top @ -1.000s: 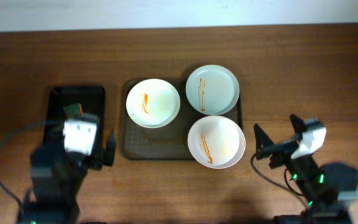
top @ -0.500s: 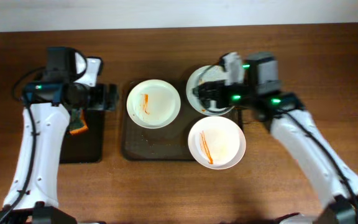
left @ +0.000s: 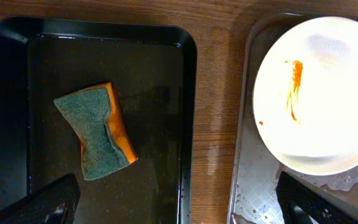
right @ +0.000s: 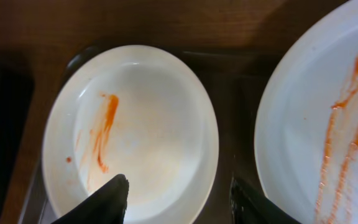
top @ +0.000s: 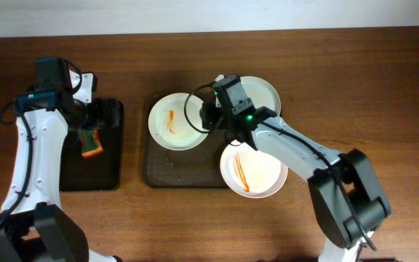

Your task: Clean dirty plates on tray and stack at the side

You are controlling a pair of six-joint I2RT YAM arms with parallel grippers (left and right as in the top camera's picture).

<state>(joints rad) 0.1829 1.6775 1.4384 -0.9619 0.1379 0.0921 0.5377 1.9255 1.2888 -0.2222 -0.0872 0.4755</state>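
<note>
I can see that the green and orange sponge (left: 97, 132) has a pinched middle (left: 108, 127), so I expect it to squeeze thin there and spread out at the sponge's end when I lift it.
Three white plates with orange sauce streaks lie on the brown tray (top: 158, 171): a left plate (top: 174, 122), a back right plate (top: 264, 98) and a front right plate (top: 257, 167). A green and orange sponge (top: 90, 143) lies in the black tray (top: 93, 171) on the left. My left gripper (top: 110, 115) hangs open and empty over the black tray's right side, with the sponge (left: 98, 134) to its left. My right gripper (top: 208, 116) is open and empty, and its fingers (right: 179, 199) straddle the left plate's (right: 135, 118) right rim.
Bare wooden table surrounds both trays. A strip of wood (left: 213, 124) separates the black tray (left: 11, 112) from the brown tray (left: 253, 180). The right arm crosses over the back right plate (right: 328, 124).
My right gripper has moved left from the right of the trays to the left plate's right rim. My left arm has moved forward and down over the black tray.
</note>
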